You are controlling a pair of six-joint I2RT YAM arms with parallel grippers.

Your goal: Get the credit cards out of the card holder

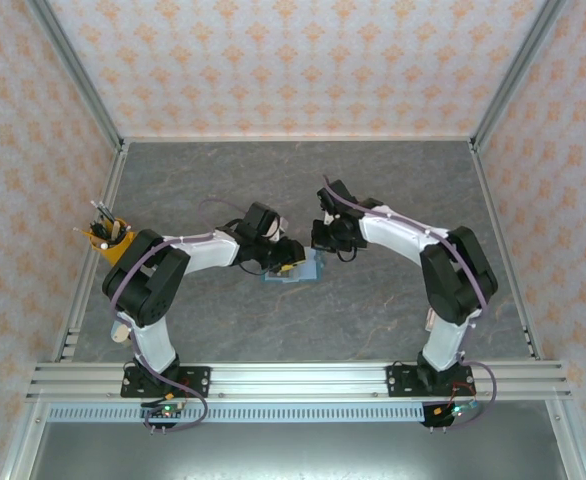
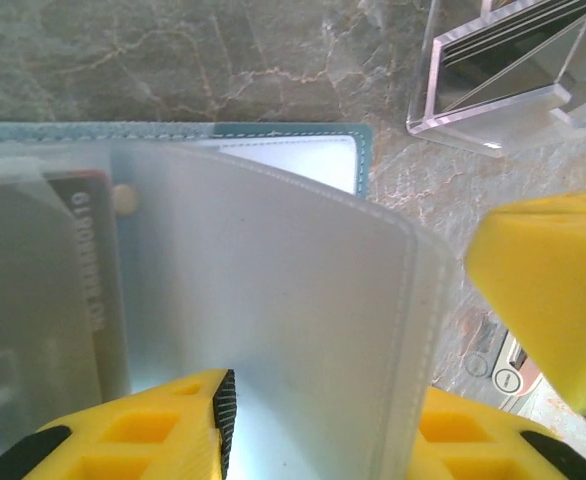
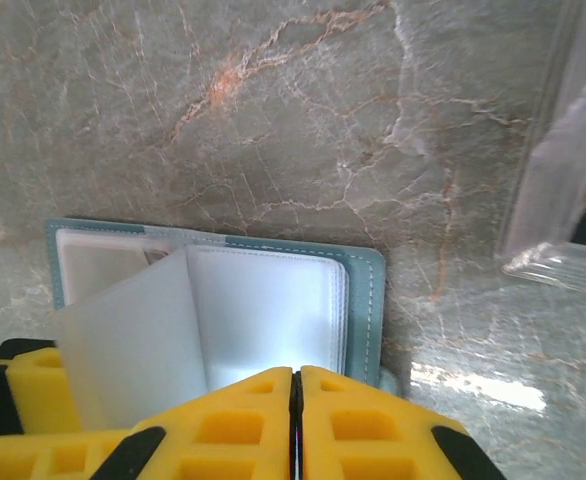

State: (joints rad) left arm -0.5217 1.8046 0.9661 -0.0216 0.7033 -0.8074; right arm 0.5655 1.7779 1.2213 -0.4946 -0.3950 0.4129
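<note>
I should have my left gripper leave the frosted sleeve (image 2: 283, 260) between its fingers, because that sleeve is empty, and turn over the sleeve holding the tan card (image 2: 48, 280).
The teal card holder (image 1: 291, 271) lies open on the table between the two arms. In the left wrist view its frosted plastic sleeve (image 2: 273, 300) stands up between the fingers of my open left gripper (image 2: 323, 400), leaning against the right finger. A tan card (image 2: 78, 260) with printed numbers sits inside a sleeve on the left leaf. My right gripper (image 3: 296, 385) is shut just over the stack of sleeves on the holder's right leaf (image 3: 363, 300), with nothing seen between its fingers. The same tan card (image 3: 103, 265) shows in the left leaf.
A clear plastic box (image 2: 513, 70) stands just beyond the holder, and its edge (image 3: 573, 200) is at the right of the right wrist view. An orange cup of pens (image 1: 106, 238) sits at the table's left edge. The right gripper's yellow finger (image 2: 553, 290) is close beside my left one.
</note>
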